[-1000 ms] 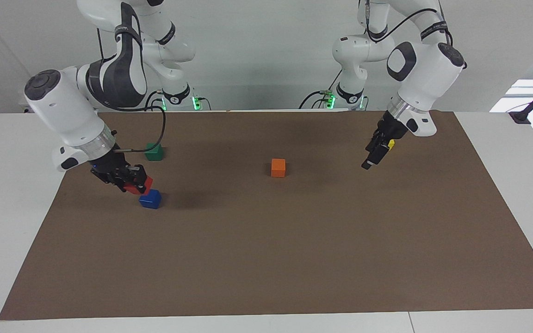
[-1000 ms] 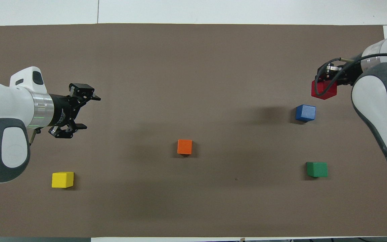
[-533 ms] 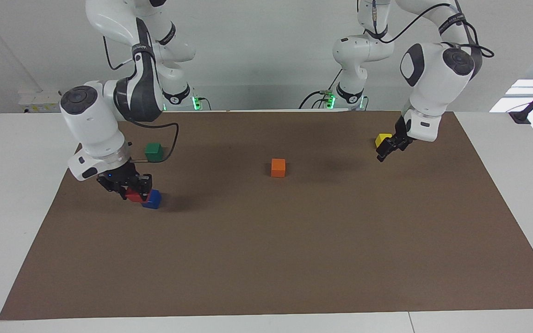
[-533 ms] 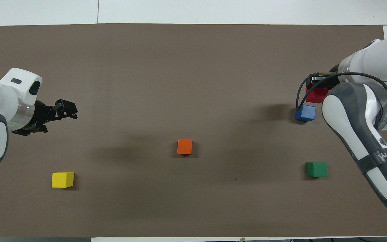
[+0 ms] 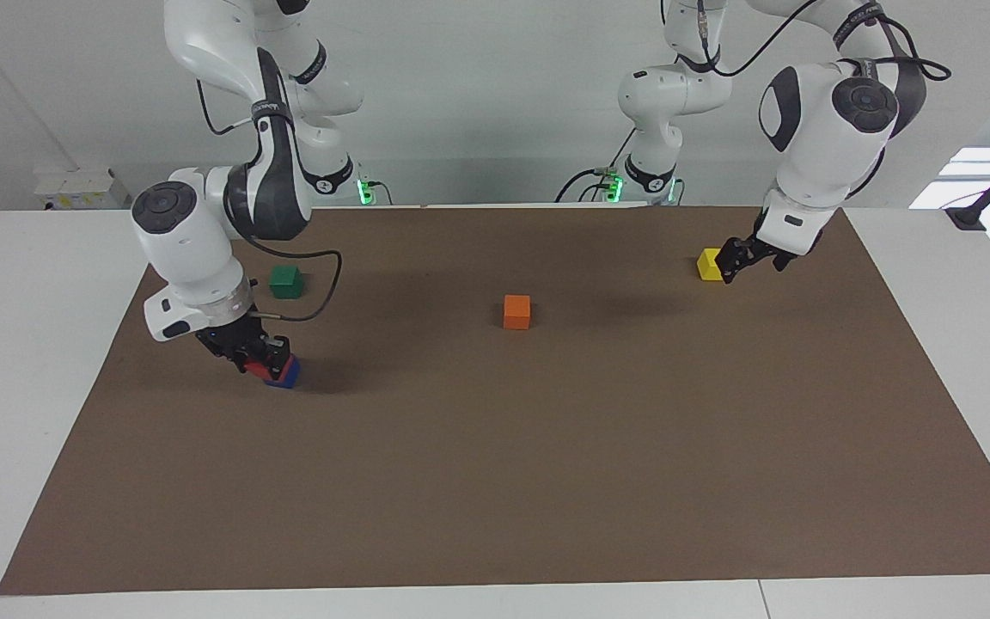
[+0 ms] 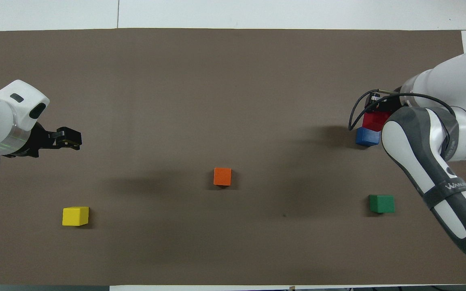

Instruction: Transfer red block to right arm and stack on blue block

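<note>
The red block is low over the blue block's far edge (image 6: 369, 129), so the robot's right gripper should keep going toward the robots and let go on the blue block's top (image 6: 367, 135).
My right gripper (image 5: 261, 359) is shut on the red block (image 5: 256, 370) and holds it low, right over the blue block (image 5: 290, 373). In the overhead view the red block (image 6: 375, 120) overlaps the blue block (image 6: 366, 137) at the edge farther from the robots. I cannot tell whether the two touch. My left gripper (image 5: 744, 262) hangs open and holds nothing, above the mat at the left arm's end, beside the yellow block (image 5: 707, 263). From overhead the left gripper (image 6: 69, 137) shows side-on.
An orange block (image 5: 516, 311) lies mid-mat. A green block (image 5: 285, 281) sits nearer to the robots than the blue one. The yellow block (image 6: 75, 216) lies toward the left arm's end. The brown mat (image 5: 546, 481) covers most of the white table.
My right gripper has swung the red block down and in over the blue block. My left arm has drawn back toward its own end of the table, past the yellow block.
</note>
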`<state>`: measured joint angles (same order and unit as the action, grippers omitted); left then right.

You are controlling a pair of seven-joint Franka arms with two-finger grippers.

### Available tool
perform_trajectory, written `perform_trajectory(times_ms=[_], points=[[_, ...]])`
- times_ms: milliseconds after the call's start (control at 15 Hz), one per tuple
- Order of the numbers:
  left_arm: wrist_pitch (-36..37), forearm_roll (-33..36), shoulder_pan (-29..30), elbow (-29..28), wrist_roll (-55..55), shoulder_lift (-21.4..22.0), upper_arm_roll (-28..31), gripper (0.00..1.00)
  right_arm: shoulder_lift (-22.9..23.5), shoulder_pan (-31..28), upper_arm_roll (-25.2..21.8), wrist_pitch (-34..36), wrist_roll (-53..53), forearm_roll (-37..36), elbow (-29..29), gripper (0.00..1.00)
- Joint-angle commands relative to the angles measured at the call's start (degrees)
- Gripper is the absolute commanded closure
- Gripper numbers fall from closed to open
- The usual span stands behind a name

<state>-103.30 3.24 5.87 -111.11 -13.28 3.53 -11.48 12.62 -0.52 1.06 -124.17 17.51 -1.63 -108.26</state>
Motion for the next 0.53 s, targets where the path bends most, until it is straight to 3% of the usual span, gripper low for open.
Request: perform_trajectory(times_ms=[0, 333, 467], points=[[2.21, 1.16, 0.55, 2.56, 1.67, 0.16, -0.21, 0.00, -1.01, -0.88, 0.52, -1.61, 1.48, -1.27, -2.30, 1.00], [13.28, 0.98, -0.07, 14.93, 6.60, -5.01, -0.21, 0.00, -1.37, -1.32, 0.61, -1.34, 1.22, -1.27, -3.44, 1.00], [13.56, 0.80, 0.37, 16.71, 6.68, -5.73, -0.30, 0.00, -1.89, -1.41, 0.52, -1.78, 0.69, -1.27, -4.58, 1.00]])
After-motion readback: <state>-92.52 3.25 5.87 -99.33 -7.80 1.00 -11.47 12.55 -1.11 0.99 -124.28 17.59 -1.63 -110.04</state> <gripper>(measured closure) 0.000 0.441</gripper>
